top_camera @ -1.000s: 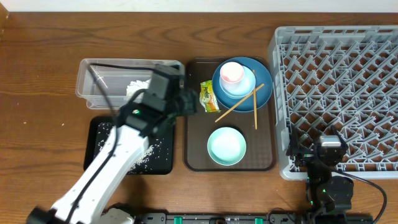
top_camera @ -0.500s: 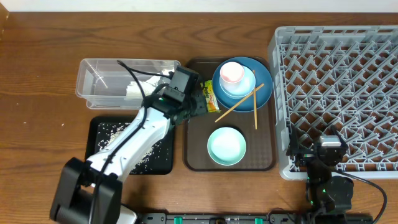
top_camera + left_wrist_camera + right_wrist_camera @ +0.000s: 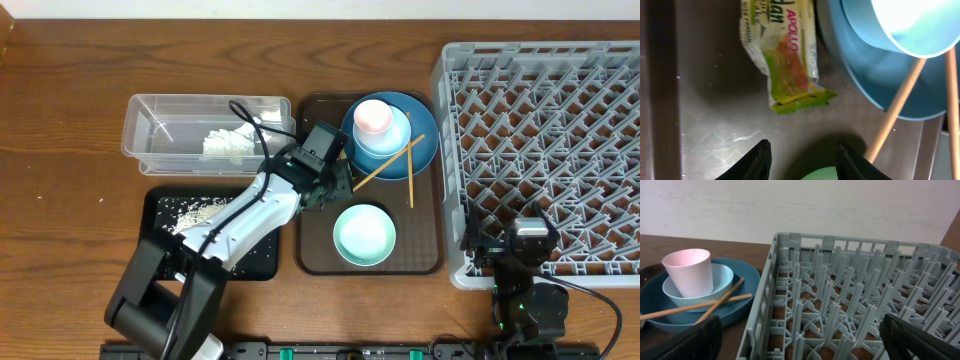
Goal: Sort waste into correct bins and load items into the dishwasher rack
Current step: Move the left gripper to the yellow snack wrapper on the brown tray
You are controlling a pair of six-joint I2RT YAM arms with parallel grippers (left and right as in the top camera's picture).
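Note:
My left gripper is open beside the chopstick's end (image 3: 873, 151), short of the wrapper. It should move away from the plate and pinch the wrapper's green end (image 3: 801, 102).
The yellow-green snack wrapper (image 3: 785, 60) lies flat on the brown tray beside the blue plate (image 3: 420, 150). My left gripper (image 3: 802, 155) hovers just short of the wrapper, open, with nothing between its fingers. In the overhead view the left gripper (image 3: 335, 180) covers the wrapper. On the plate sit the pale-blue bowl (image 3: 388, 142) holding the pink cup (image 3: 373, 117), with the chopsticks (image 3: 395, 165) across the rim. The mint-green bowl (image 3: 364, 235) stands nearer the front. My right gripper (image 3: 800, 340) is wide open at the near corner of the grey rack (image 3: 560, 130).
The clear tub (image 3: 160, 135) at the left holds the white tissue (image 3: 228, 143). Below it the black tray (image 3: 165, 250) carries scattered rice (image 3: 195, 208). The brown serving tray (image 3: 425, 255) sits between these bins and the rack.
My left arm has swung right, from above the tub and black tray to over the brown tray at the wrapper. The right arm has not moved.

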